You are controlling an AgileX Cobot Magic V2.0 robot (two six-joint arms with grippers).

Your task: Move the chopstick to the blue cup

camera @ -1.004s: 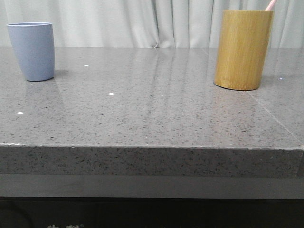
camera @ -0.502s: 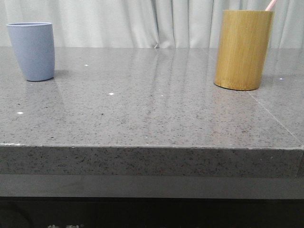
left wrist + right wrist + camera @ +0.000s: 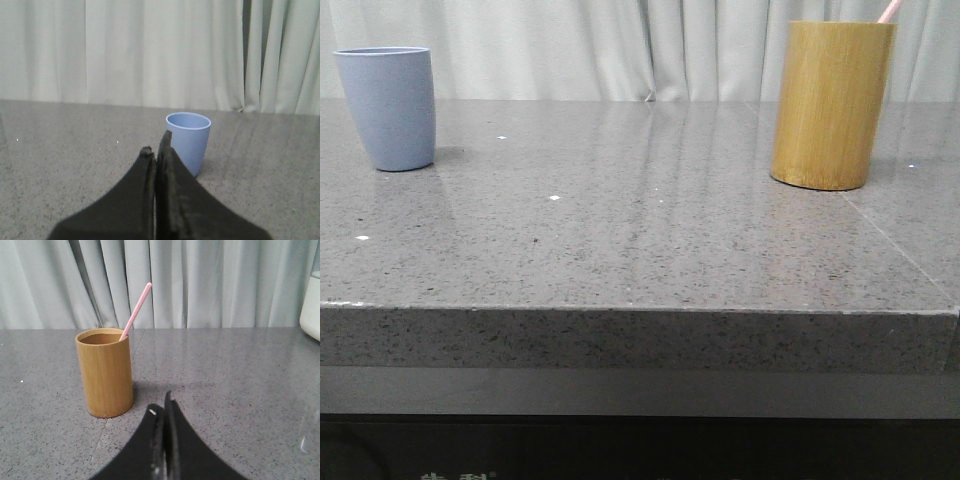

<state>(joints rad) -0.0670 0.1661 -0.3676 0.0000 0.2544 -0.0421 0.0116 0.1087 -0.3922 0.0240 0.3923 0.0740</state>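
My left gripper is to bring the cup beside the holder [image 3: 693,172] before my right gripper takes the chopstick, because the blue cup [image 3: 390,110] is far from the bamboo holder.
The blue cup [image 3: 388,107] stands upright at the far left of the grey stone table; it also shows in the left wrist view [image 3: 189,141]. A pale-pink chopstick [image 3: 136,309] leans out of the yellow-brown bamboo holder [image 3: 830,104], with only its tip [image 3: 889,11] showing in the front view. The holder also shows in the right wrist view [image 3: 105,372]. My left gripper [image 3: 156,148] is shut and empty, just short of the blue cup. My right gripper [image 3: 162,405] is shut and empty, short of the holder and off to one side. Neither gripper shows in the front view.
The grey speckled table [image 3: 640,250] has its front edge near the camera. Pale curtains [image 3: 620,45] hang behind the table. A white object [image 3: 311,305] stands at the edge of the right wrist view.
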